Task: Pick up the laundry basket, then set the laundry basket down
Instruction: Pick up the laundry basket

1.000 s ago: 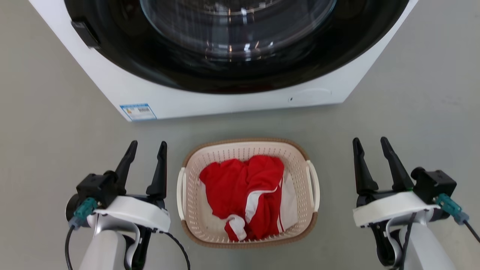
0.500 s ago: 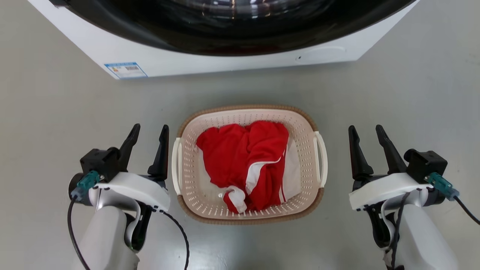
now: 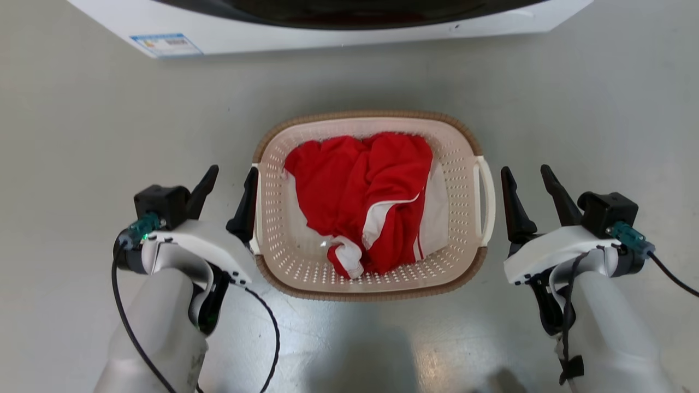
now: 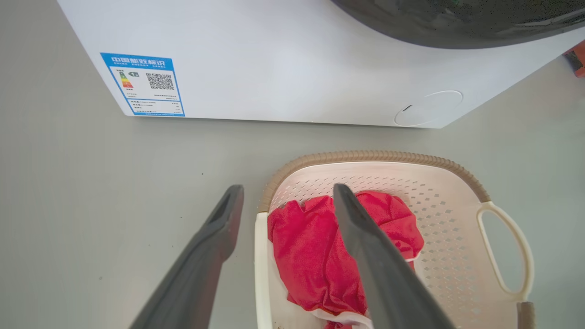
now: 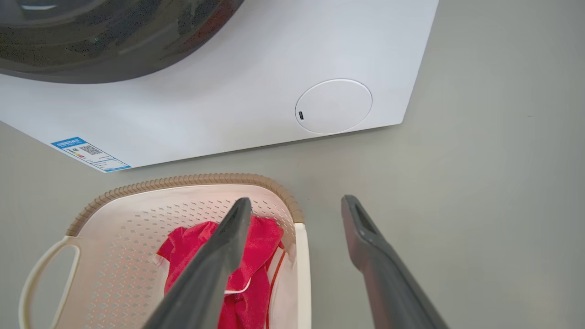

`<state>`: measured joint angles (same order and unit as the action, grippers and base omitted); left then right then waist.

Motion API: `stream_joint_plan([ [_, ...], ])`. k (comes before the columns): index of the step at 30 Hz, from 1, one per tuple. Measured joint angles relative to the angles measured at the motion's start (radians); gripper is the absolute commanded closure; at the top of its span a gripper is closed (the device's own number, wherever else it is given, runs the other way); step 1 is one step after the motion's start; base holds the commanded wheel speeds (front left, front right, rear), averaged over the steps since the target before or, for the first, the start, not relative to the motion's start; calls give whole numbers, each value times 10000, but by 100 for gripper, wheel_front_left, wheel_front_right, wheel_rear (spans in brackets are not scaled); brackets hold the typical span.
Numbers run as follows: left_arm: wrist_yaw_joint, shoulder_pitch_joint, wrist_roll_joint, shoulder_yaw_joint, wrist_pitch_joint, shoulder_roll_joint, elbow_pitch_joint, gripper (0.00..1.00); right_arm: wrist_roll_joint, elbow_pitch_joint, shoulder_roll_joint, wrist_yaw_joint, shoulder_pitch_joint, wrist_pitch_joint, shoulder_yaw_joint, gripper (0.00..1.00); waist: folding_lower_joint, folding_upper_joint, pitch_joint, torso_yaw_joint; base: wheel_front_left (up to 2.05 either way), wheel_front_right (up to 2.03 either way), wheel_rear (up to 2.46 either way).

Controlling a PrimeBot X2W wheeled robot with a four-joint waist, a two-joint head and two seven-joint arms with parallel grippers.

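Note:
White handles (image 3: pixel 486 201) are halfway along opposite sides, so the laundry basket (image 3: pixel 288 219) will come up level, with the garment lying still, when I lift both handles.
The laundry basket (image 3: pixel 371 115) stands on the floor in front of the washer: cream, perforated, with a brown rim and white side handles. A red and white garment (image 3: pixel 366 191) lies in it. My left gripper (image 3: pixel 232 174) is open at the basket's left side, its inner finger over the left handle (image 3: pixel 256 218). In the left wrist view that handle (image 4: pixel 259 274) lies between the fingers (image 4: pixel 219 228). My right gripper (image 3: pixel 525 172) is open just right of the right handle (image 3: pixel 486 196). In the right wrist view that handle (image 5: pixel 302 274) runs between its two fingers.
The white washer (image 3: pixel 327 33) with its dark round door stands just beyond the basket, a blue label (image 3: pixel 165 45) at its lower left corner. Grey floor (image 3: pixel 65 136) spreads on both sides and in front.
The head camera has tilted down, so the washer slid up the view and the basket looks bigger. Both grippers have closed in on the basket's handles, still open.

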<state>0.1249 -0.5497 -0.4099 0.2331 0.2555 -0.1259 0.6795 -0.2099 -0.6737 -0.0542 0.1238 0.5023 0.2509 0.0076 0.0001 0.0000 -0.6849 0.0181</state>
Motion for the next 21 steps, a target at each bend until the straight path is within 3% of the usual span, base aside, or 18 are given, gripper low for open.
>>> stream_joint_plan([
  [21,0,-2494,-2025,2048,0,245,3296,0,268,-2280,-44,8,1807,0,-82,0,0,0,-1875,-333,0,0,0],
])
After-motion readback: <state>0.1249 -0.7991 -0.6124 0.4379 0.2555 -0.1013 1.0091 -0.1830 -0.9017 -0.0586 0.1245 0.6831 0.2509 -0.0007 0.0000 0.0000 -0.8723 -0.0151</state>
